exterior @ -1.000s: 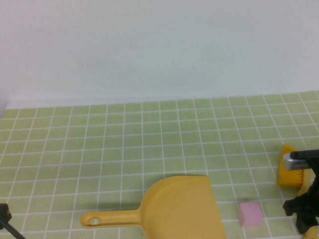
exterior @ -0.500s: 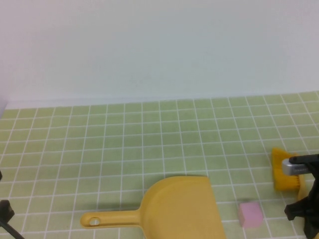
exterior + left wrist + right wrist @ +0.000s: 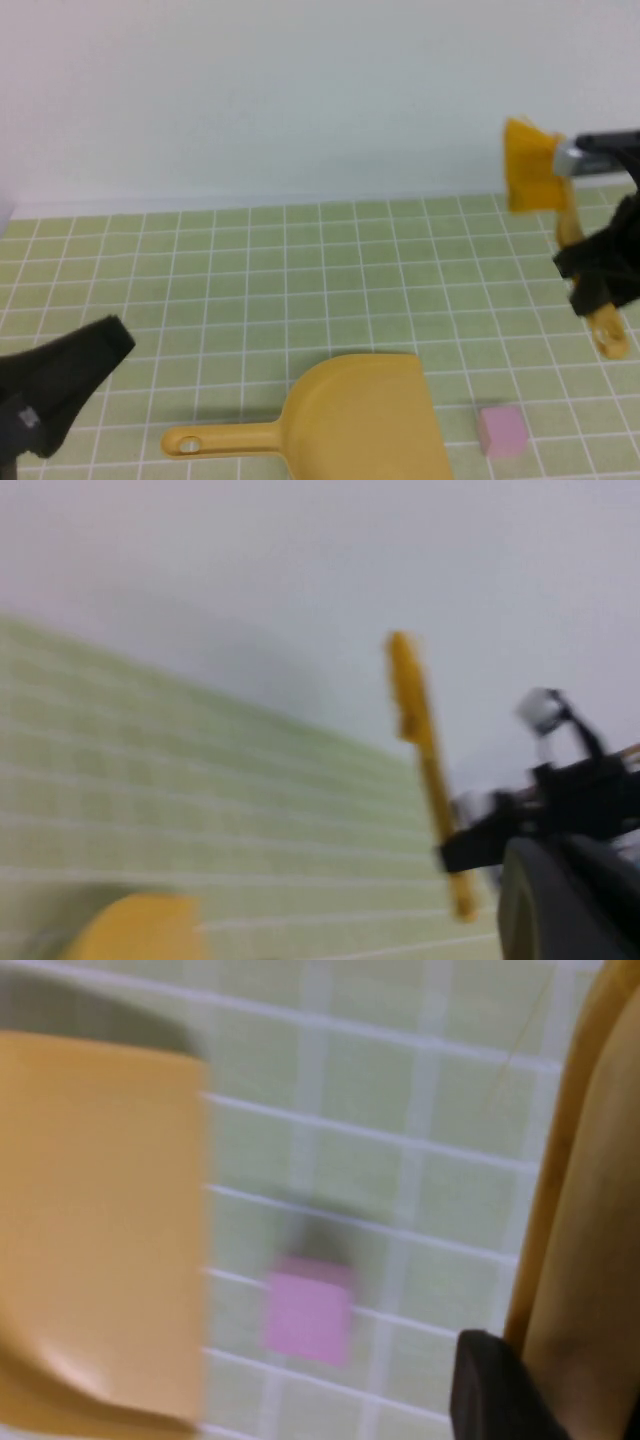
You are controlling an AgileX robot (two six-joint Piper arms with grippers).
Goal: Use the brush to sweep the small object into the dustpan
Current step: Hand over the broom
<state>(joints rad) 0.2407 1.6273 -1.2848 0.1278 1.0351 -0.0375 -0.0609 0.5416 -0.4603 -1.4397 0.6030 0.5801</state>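
Note:
The brush's head (image 3: 533,166) points up in my right gripper, away from the pink block; I should move the brush to my left gripper before sweeping.
A yellow dustpan (image 3: 365,415) lies at the front middle of the green tiled table, handle to the left; it also shows in the right wrist view (image 3: 95,1230). A small pink block (image 3: 501,430) sits just to its right, apart from it, and shows in the right wrist view (image 3: 308,1311). My right gripper (image 3: 598,270) is shut on the yellow brush (image 3: 532,165), held high at the right, head up, handle end down. The brush also shows in the left wrist view (image 3: 425,760). My left gripper (image 3: 60,385) is at the front left, raised.
A pale wall (image 3: 300,90) rises behind the tiled table (image 3: 300,260).
My right gripper has lifted the brush from table height up and back. My left gripper has risen into view at the front left.

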